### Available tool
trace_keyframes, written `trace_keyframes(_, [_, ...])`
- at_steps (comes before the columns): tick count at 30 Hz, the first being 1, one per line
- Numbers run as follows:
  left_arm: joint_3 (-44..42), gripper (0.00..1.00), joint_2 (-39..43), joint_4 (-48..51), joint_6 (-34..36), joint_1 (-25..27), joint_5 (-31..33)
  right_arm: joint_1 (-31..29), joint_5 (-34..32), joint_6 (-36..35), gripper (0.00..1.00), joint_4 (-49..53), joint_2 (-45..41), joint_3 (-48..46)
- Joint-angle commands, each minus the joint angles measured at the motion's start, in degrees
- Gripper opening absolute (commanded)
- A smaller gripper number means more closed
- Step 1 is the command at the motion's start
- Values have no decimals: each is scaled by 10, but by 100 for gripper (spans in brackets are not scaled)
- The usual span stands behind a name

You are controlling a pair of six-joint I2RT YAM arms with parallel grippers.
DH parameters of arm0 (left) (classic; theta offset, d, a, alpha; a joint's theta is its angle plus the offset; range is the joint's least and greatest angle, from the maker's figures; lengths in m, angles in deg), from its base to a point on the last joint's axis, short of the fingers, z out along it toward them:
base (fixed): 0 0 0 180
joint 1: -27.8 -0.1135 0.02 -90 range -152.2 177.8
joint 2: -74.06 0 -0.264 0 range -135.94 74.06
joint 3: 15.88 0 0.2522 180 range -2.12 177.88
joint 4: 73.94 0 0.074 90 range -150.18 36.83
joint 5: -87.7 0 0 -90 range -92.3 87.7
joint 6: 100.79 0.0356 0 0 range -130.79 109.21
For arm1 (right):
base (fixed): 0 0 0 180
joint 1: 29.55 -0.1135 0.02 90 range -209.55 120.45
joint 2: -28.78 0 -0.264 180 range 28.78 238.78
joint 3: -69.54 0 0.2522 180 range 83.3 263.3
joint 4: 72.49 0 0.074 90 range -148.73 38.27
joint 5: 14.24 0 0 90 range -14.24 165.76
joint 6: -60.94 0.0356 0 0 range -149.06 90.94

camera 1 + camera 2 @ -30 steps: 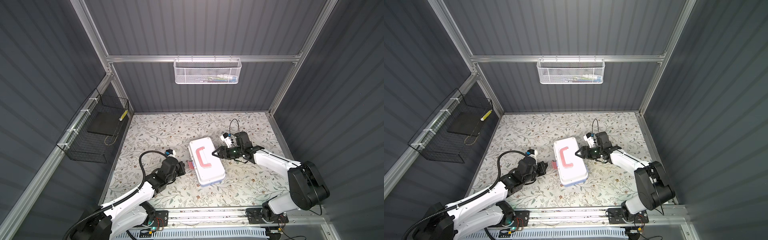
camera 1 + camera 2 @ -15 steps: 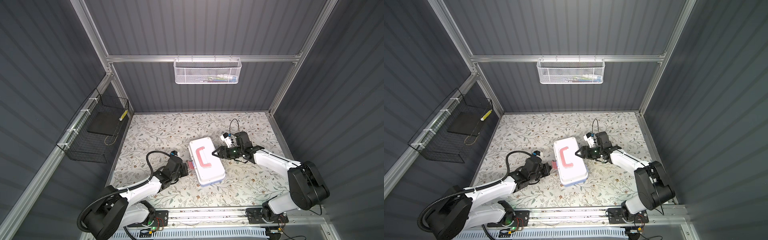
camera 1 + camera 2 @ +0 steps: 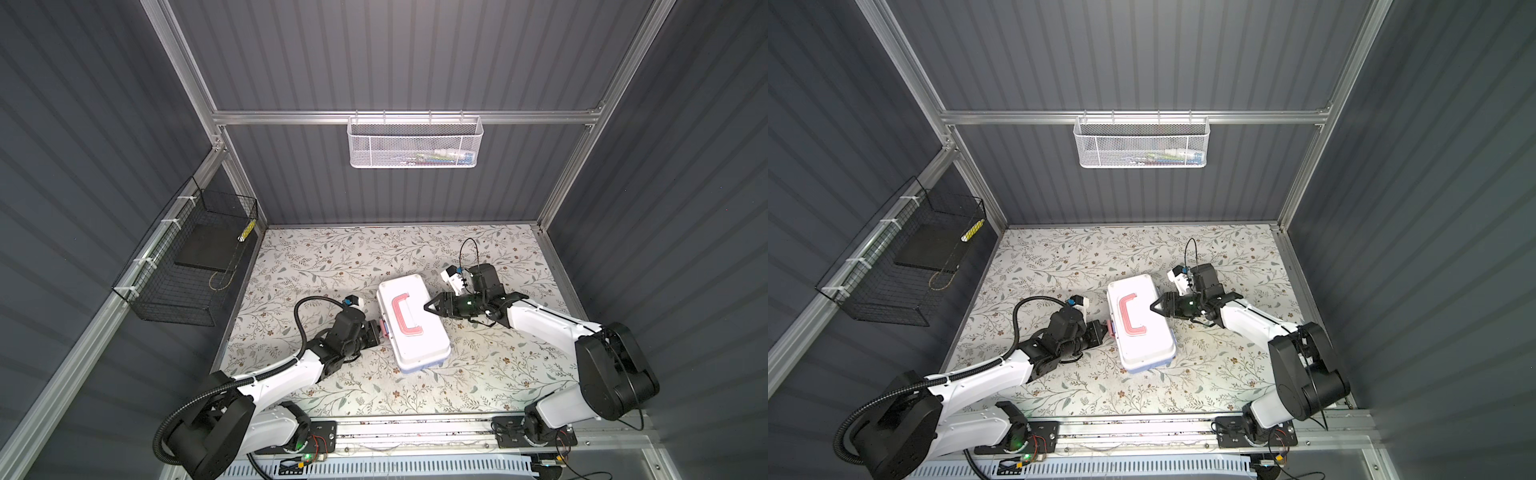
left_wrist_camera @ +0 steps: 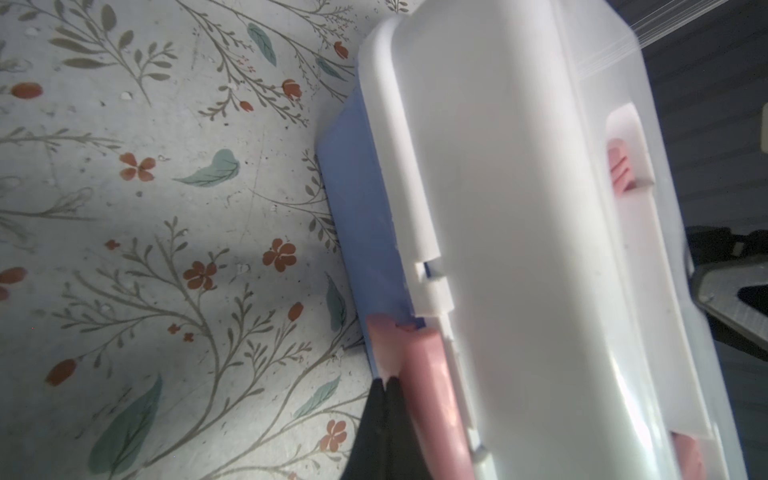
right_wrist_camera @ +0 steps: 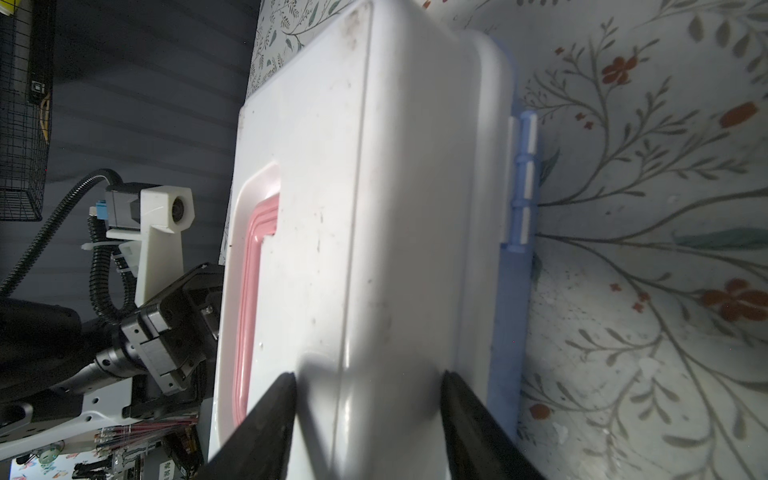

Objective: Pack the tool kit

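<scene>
The pink latch [image 4: 432,376] leans out from the lid's edge at my left gripper's closed fingers, so next I move back and open the fingers around the latch [image 4: 438,400].
The tool kit [image 3: 411,328] [image 3: 1142,328] lies closed on the floral table, white lid up, with its pink handle [image 3: 405,316] [image 5: 249,291] flat in the lid. My left gripper [image 3: 379,328] [image 3: 1105,330] [image 4: 386,380] is shut, and its tips touch the pink latch [image 4: 428,395] on the box's left side. My right gripper [image 3: 428,307] [image 3: 1153,308] [image 5: 368,380] is open at the opposite, hinge side. One of its fingers rests on the lid's top and the other beside the lid's wall, above the light-blue base [image 5: 509,311]. No loose tools are in view.
A white mesh basket [image 3: 414,143] hangs on the back wall with a few items inside. A black wire basket [image 3: 187,262] hangs on the left wall. The floral table [image 3: 332,257] is walled in on three sides. The left arm's wrist camera [image 5: 166,208] shows beyond the box.
The left arm has dropped lower and its shut gripper has slid right up to the box's latch. The right gripper and the box have stayed put.
</scene>
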Motion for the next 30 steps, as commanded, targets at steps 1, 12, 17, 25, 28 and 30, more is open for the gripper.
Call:
trace_keyframes(1, [20, 0, 14, -6, 16, -2, -17, -10, 20, 3, 57, 4, 9, -17])
trace_keyframes(12, [30, 0, 11, -15, 10, -2, -40, -10, 27, 18, 57, -24, 9, -37])
trace_keyframes(17, [33, 0, 7, -16, 9, -1, -45, -11, 32, 22, 57, -24, 10, -33])
trace_keyframes(25, [51, 20, 19, 51, 27, -2, -24, -10, 7, 9, 58, -3, -15, -33])
trace_keyframes(28, [51, 36, 34, 78, 32, -2, -19, -10, -27, -14, 57, 41, -19, -19])
trace_keyframes(30, [52, 38, 35, 89, 37, -2, -22, -10, -38, -28, 58, 60, -19, -11])
